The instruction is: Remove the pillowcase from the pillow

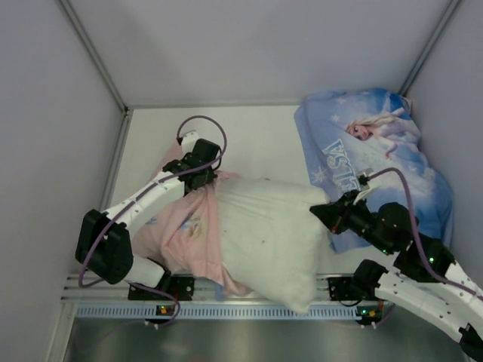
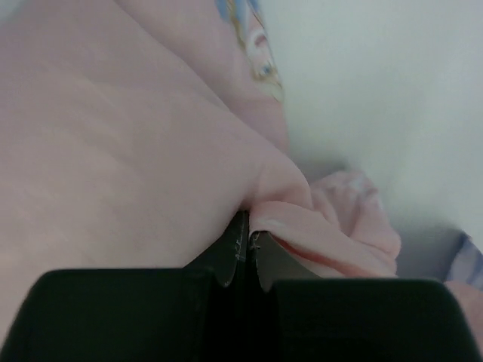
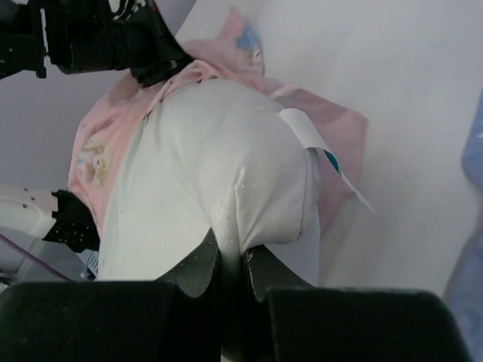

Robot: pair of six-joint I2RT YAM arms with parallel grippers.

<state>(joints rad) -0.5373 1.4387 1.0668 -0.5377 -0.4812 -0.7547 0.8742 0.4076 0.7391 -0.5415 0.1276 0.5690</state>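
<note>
My left gripper is pinching a bunched fold [image 1: 215, 185] beside the pillow. It should take the pillowcase's empty end [image 1: 152, 243] and pull while my right gripper holds the pillow.
The white pillow [image 1: 268, 234] lies across the table's middle, its left end still inside the pale pink pillowcase [image 1: 185, 237]. My left gripper [image 1: 202, 175] is shut on a fold of the pink pillowcase at its far edge; the left wrist view shows the fabric [image 2: 136, 151] pinched between the jaws. My right gripper [image 1: 321, 213] is shut on the pillow's right corner; the right wrist view shows the white pillow [image 3: 204, 173] pinched between the jaws, the pink pillowcase [image 3: 106, 136] bunched beyond it. A white tag [image 3: 317, 147] hangs from the pillow.
A second pillow in a blue Elsa case [image 1: 377, 158] lies at the back right, close to my right arm. Grey walls enclose the table on the left, back and right. A metal rail [image 1: 226, 305] runs along the near edge.
</note>
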